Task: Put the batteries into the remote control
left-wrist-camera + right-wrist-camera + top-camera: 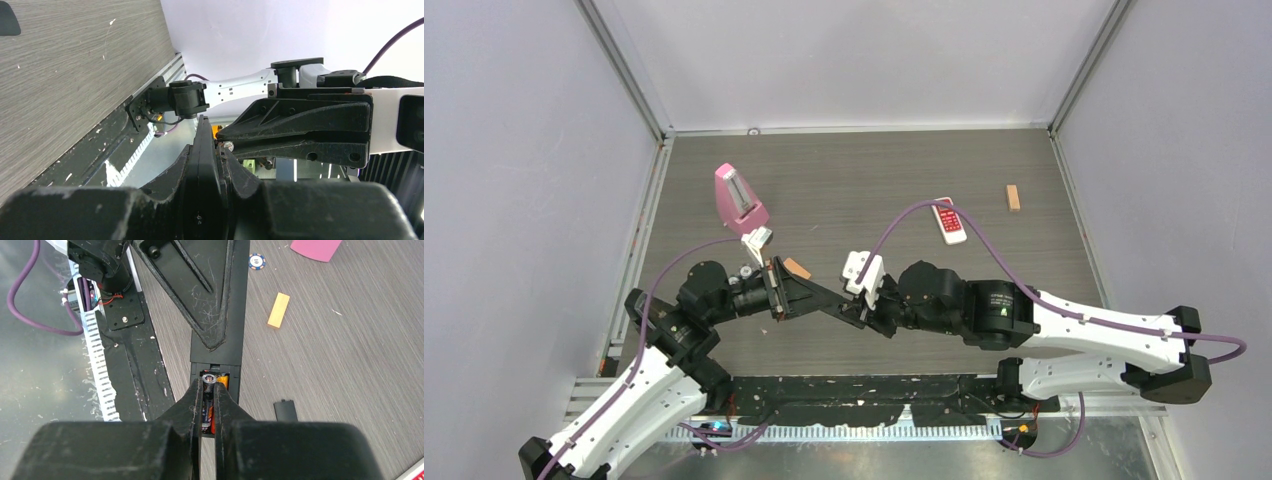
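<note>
I can see the dark battery's silver end (209,379) sticking up from the compartment. I should open my right gripper, move it back, then place its fingers on both sides of the remote control (234,378) and squeeze the battery in.
My left gripper (827,300) is shut on the black remote control (204,175) and holds it roughly flat above the table, back side up. In the right wrist view the remote's (235,355) open battery compartment faces up, with one orange battery (223,380) lying in it. My right gripper (209,386) is shut on a second battery (208,378), dark with an orange-red band, and holds it lengthwise over the compartment's free slot. The right gripper (865,314) meets the left one tip to tip at the table's front middle.
The black battery cover (285,410) lies on the table beside the remote. A tan wooden block (278,310), a small round disc (256,261) and a pink object (739,197) are near. A white-and-red remote (949,221) and another tan block (1013,197) lie at the back right.
</note>
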### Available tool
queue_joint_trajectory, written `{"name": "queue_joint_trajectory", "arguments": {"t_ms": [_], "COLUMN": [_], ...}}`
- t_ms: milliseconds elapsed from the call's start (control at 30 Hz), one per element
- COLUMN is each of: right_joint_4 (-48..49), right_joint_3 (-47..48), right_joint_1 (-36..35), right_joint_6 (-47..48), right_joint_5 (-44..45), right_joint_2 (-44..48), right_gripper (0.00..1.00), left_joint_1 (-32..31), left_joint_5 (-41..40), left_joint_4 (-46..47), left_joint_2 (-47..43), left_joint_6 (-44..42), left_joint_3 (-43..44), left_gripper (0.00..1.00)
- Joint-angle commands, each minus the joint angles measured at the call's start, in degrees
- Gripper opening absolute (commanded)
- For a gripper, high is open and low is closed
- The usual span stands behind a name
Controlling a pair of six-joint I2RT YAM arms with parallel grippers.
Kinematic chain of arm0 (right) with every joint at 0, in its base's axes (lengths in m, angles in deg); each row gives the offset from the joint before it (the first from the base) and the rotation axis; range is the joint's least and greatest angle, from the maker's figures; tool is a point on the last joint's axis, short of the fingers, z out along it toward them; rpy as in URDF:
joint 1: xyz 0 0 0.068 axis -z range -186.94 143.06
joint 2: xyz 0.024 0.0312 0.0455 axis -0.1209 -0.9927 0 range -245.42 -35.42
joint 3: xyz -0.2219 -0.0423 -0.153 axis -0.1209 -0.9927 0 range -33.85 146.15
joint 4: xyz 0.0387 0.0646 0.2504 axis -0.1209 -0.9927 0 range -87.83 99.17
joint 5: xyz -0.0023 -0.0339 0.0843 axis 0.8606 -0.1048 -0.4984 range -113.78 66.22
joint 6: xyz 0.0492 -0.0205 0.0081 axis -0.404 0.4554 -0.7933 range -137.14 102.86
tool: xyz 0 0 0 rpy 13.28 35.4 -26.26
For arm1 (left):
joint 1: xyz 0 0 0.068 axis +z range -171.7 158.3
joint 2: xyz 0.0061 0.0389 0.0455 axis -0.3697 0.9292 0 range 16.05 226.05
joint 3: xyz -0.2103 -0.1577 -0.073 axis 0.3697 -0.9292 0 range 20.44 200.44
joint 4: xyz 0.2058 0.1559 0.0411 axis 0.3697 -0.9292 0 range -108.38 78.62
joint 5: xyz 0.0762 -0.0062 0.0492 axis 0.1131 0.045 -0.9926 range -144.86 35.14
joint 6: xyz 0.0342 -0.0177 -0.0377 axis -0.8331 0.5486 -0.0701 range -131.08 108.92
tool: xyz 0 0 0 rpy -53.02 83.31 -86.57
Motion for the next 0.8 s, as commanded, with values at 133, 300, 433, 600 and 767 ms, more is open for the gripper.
{"name": "queue_joint_trajectory", "arguments": {"t_ms": [133, 300, 433, 600, 767], "right_joint_4": [-4.5, -2.8, -1.4, -1.4, -1.0], "right_joint_3": [2.4, 2.0, 2.2, 2.6, 3.2], "right_joint_1": [-0.4, -0.4, -0.4, -0.4, -0.4], "right_joint_6": [-0.6, -1.6, -3.2, -3.1, -4.8], "right_joint_5": [-0.4, 1.5, 2.4, 2.2, 2.2], "right_joint_2": [-2.0, -2.1, -1.6, -1.8, -0.1], "right_gripper": [0.11, 0.19, 0.26, 0.33, 0.44], "left_joint_1": [0.2, 0.2, 0.1, 0.1, 0.2], "left_joint_5": [1.2, 1.0, 0.8, 0.8, 0.7], "left_joint_4": [4.4, 4.0, 3.9, 3.8, 3.3], "left_joint_2": [-0.7, -0.9, -0.9, -0.5, -0.3], "left_joint_6": [1.1, 0.9, 1.0, 0.8, 0.3], "left_joint_3": [1.6, 1.7, 1.8, 2.0, 2.1], "left_gripper": [0.0, 0.0, 0.0, 0.0, 0.0]}}
